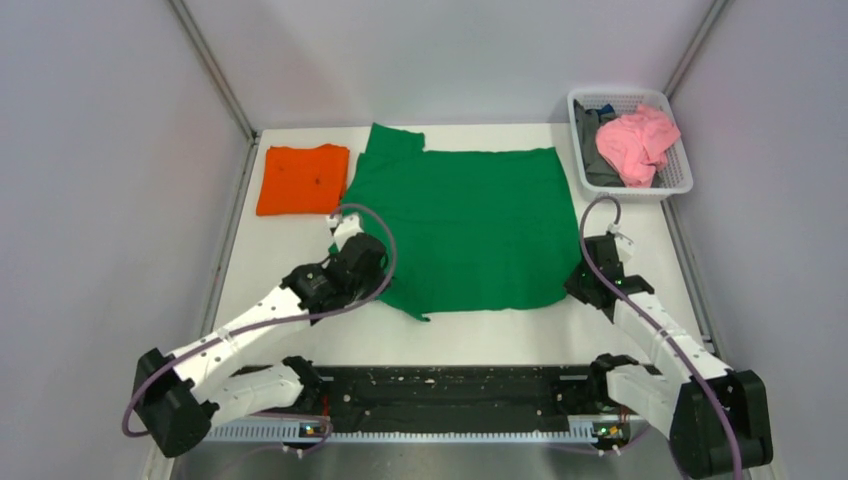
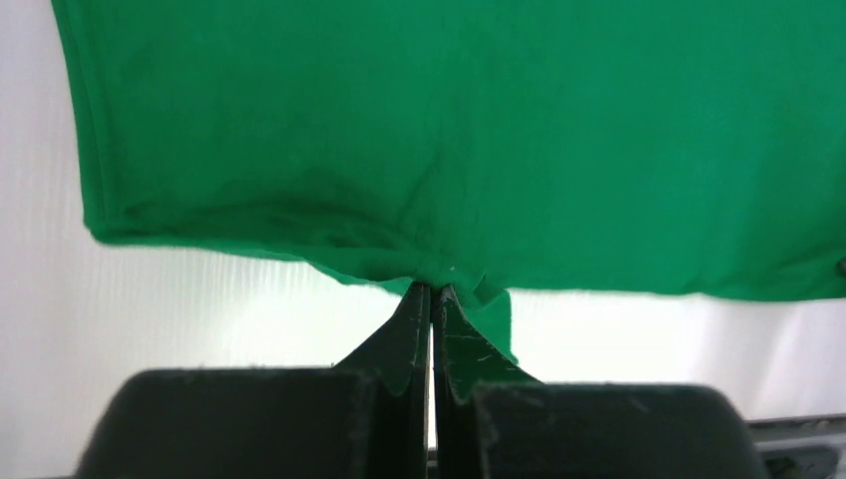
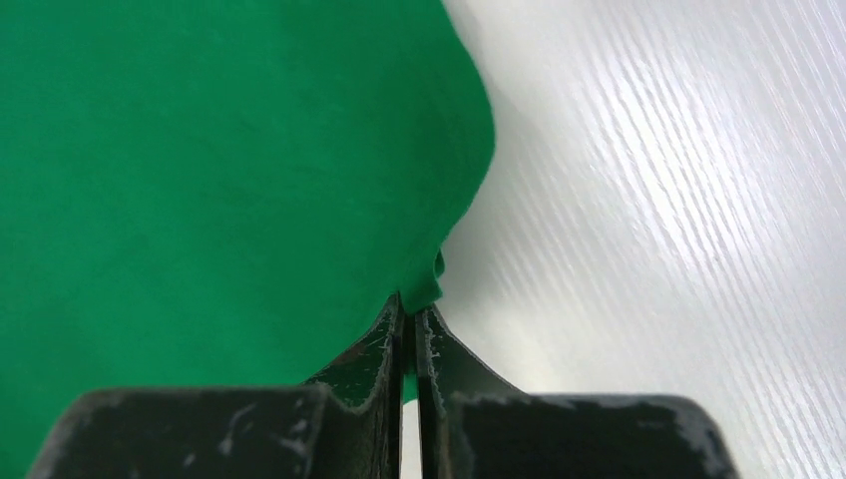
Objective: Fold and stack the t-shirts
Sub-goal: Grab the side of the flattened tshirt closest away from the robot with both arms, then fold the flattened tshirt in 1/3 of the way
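Observation:
Both my grippers are on the green t-shirt's near edge (image 1: 490,308) and its far half (image 1: 420,185) is flat, so my left gripper goes on folding that edge over and lets go on that half.
The large green t-shirt (image 1: 465,225) lies spread on the middle of the white table. The orange t-shirt (image 1: 303,179) lies folded at the far left, just beside it. My left gripper (image 1: 348,240) is shut on the green shirt's near edge, and the cloth (image 2: 419,160) bunches at the tips in the left wrist view. My right gripper (image 1: 580,272) is shut on the shirt's near right corner, and a pinch of green cloth (image 3: 249,170) sits between the jaws in the right wrist view.
A white basket (image 1: 682,178) at the far right corner holds pink cloth (image 1: 636,142) and a grey garment (image 1: 592,150). Grey walls close in the table on three sides. A black rail (image 1: 450,392) runs along the near edge between the arm bases.

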`<state>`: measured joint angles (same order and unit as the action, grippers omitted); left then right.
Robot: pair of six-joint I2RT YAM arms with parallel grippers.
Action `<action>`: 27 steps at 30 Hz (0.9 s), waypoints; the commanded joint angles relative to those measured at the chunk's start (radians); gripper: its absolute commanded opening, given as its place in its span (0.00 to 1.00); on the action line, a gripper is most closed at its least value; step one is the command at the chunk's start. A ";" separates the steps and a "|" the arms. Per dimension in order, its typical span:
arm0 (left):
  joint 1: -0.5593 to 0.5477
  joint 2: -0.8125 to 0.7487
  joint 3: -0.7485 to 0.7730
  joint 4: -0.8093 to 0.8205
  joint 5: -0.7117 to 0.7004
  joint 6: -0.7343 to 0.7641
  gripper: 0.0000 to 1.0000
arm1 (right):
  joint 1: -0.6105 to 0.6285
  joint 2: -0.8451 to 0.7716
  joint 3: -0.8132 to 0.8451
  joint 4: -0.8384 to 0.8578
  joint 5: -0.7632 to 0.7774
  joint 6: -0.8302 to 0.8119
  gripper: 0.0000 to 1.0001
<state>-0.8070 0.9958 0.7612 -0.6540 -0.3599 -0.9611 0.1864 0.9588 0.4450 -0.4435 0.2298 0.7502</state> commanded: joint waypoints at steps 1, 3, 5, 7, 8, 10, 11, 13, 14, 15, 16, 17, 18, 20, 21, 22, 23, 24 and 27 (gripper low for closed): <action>0.158 0.100 0.102 0.144 0.104 0.145 0.00 | -0.005 0.070 0.135 0.012 -0.038 -0.043 0.02; 0.201 0.159 0.160 0.161 0.108 0.184 0.00 | -0.004 0.110 0.182 0.017 -0.027 -0.053 0.01; 0.237 0.219 0.222 0.164 0.111 0.217 0.00 | -0.006 0.158 0.229 0.022 -0.018 -0.065 0.01; 0.274 0.268 0.278 0.168 0.114 0.242 0.00 | -0.009 0.208 0.274 0.026 -0.019 -0.074 0.01; 0.292 0.293 0.301 0.171 0.117 0.252 0.00 | -0.012 0.233 0.296 0.029 -0.021 -0.076 0.00; 0.325 0.334 0.338 0.189 0.116 0.278 0.00 | -0.020 0.279 0.334 0.037 -0.023 -0.080 0.00; 0.343 0.350 0.352 0.197 0.115 0.290 0.00 | -0.024 0.300 0.351 0.042 -0.018 -0.079 0.00; 0.376 0.376 0.373 0.220 0.118 0.315 0.00 | -0.036 0.333 0.376 0.058 -0.018 -0.071 0.00; 0.392 0.389 0.380 0.231 0.125 0.328 0.00 | -0.042 0.345 0.386 0.069 -0.019 -0.069 0.00; 0.409 0.401 0.395 0.239 0.138 0.342 0.00 | -0.048 0.356 0.395 0.077 -0.019 -0.069 0.00; 0.423 0.413 0.406 0.245 0.152 0.353 0.00 | -0.053 0.367 0.407 0.080 -0.021 -0.072 0.00; 0.437 0.424 0.413 0.255 0.158 0.363 0.00 | -0.060 0.376 0.419 0.081 -0.019 -0.075 0.00; 0.447 0.433 0.418 0.271 0.166 0.374 0.00 | -0.065 0.389 0.430 0.084 -0.017 -0.079 0.00; 0.468 0.444 0.426 0.309 0.190 0.396 0.00 | -0.076 0.405 0.449 0.089 -0.016 -0.086 0.00; 0.476 0.451 0.431 0.327 0.206 0.410 0.00 | -0.082 0.412 0.458 0.092 -0.014 -0.090 0.00; 0.485 0.458 0.439 0.337 0.219 0.422 0.00 | -0.085 0.420 0.466 0.096 -0.013 -0.094 0.00; 0.492 0.469 0.452 0.343 0.231 0.433 0.00 | -0.086 0.428 0.473 0.100 -0.012 -0.099 0.00; 0.499 0.479 0.463 0.346 0.234 0.444 0.00 | -0.087 0.438 0.480 0.104 -0.009 -0.102 0.00; 0.516 0.503 0.488 0.360 0.240 0.457 0.00 | -0.096 0.461 0.493 0.119 -0.009 -0.099 0.01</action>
<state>-0.3122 1.4792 1.1828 -0.3874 -0.1566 -0.5613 0.1085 1.3956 0.8810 -0.3759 0.2054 0.6697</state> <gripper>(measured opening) 0.012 0.031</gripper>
